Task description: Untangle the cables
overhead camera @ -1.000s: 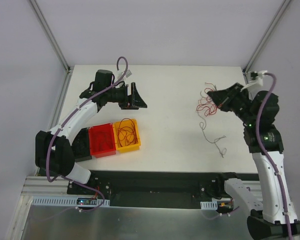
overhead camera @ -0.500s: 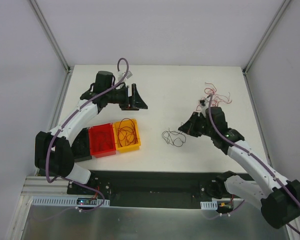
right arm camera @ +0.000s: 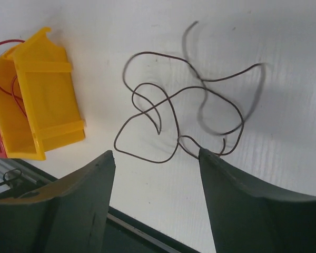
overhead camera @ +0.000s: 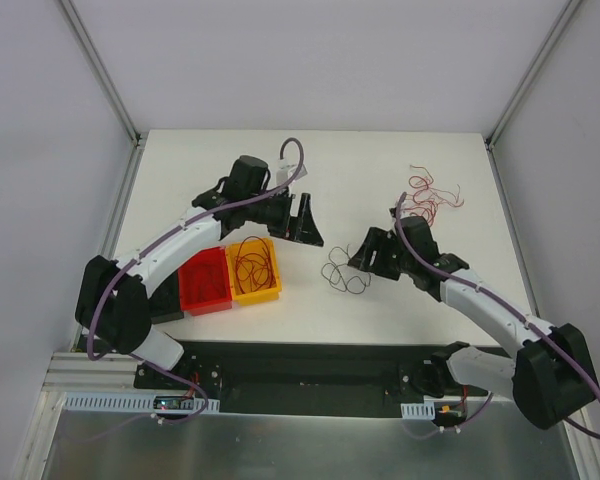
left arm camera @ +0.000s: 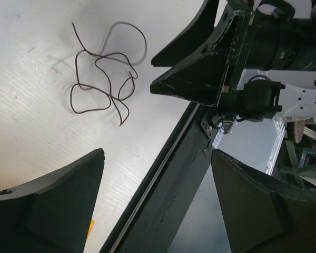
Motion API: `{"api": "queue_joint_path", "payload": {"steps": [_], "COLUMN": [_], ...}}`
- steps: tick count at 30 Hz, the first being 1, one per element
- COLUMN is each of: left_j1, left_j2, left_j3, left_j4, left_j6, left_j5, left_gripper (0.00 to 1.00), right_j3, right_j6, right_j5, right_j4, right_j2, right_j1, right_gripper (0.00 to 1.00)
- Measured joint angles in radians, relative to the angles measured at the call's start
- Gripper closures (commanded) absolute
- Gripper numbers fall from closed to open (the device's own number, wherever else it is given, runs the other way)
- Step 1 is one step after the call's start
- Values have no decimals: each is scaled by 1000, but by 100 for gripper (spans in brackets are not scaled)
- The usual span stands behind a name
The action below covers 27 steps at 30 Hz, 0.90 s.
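Observation:
The red bin (overhead camera: 205, 281) is on the left gripper's side, a long way from the right gripper, so the robot's left gripper should pick up the loose dark cable (overhead camera: 345, 273) and bring it to the bin.
One thin dark cable (overhead camera: 342, 275) lies loose in curls on the white table, mid-front; it also shows in the right wrist view (right arm camera: 184, 105) and the left wrist view (left arm camera: 102, 74). My right gripper (overhead camera: 365, 258) is open just right of it, its jaws (right arm camera: 155, 153) wide apart with nothing between them; one fingertip (right arm camera: 204, 154) is at the cable's near loop. My left gripper (overhead camera: 308, 222) is open above and left of the cable, empty (left arm camera: 157, 155). A tangle of red cables (overhead camera: 430, 195) lies at the back right. More red cables sit in the yellow bin (overhead camera: 270, 290).
A red bin (overhead camera: 204, 280) stands against the yellow one, left of centre near the front edge. The table's dark front rail (overhead camera: 310, 360) runs just below. Frame posts rise at the back corners.
My right arm swung from the red tangle to the table's middle with the dark cable and opened, leaving it lying there. My left arm moved right toward the middle.

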State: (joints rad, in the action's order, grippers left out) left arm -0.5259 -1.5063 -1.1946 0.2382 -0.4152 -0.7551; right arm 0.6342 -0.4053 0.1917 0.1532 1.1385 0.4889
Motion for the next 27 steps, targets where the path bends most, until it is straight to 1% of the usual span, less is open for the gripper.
{"api": "queue_joint_path", "payload": {"steps": [4,8,12,14,16,19,22,24,26,27], "left_j1": [-32,-70,-164,-222,-274,-322,-349,-367,-386,-392], "left_j2": [-1,-1,-6,-22,-65,-171,-281,-358,-426,-457], "left_j3": [0,0,0,-1,-11,-52,-118,-182,-248,-278], "left_j4": [18,37,56,58,65,81,93,99,98,100], "left_j6": [40,94,174,203,209,193,179,179,175,171], "left_j5": [39,120,278,357,418,439,457,479,500,511], "left_gripper": [18,17,16,15,15,14,14,17,23,24], "right_j3": [13,12,13,14,14,5,-43,-87,-123,-144], "right_j6": [30,82,149,180,201,210,206,204,202,201], "right_j5": [-59,-139,-251,-297,-323,-320,-287,-272,-259,-254], "right_j4": [8,31,65,89,98,90,53,43,33,24], "right_j2": [-29,-116,-211,-245,-275,-325,-385,-423,-450,-466], "right_j1": [0,-4,-20,-51,-104,-202,-286,-314,-325,-327], "right_gripper": [24,23,23,23,23,23,23,23,23,23]}}
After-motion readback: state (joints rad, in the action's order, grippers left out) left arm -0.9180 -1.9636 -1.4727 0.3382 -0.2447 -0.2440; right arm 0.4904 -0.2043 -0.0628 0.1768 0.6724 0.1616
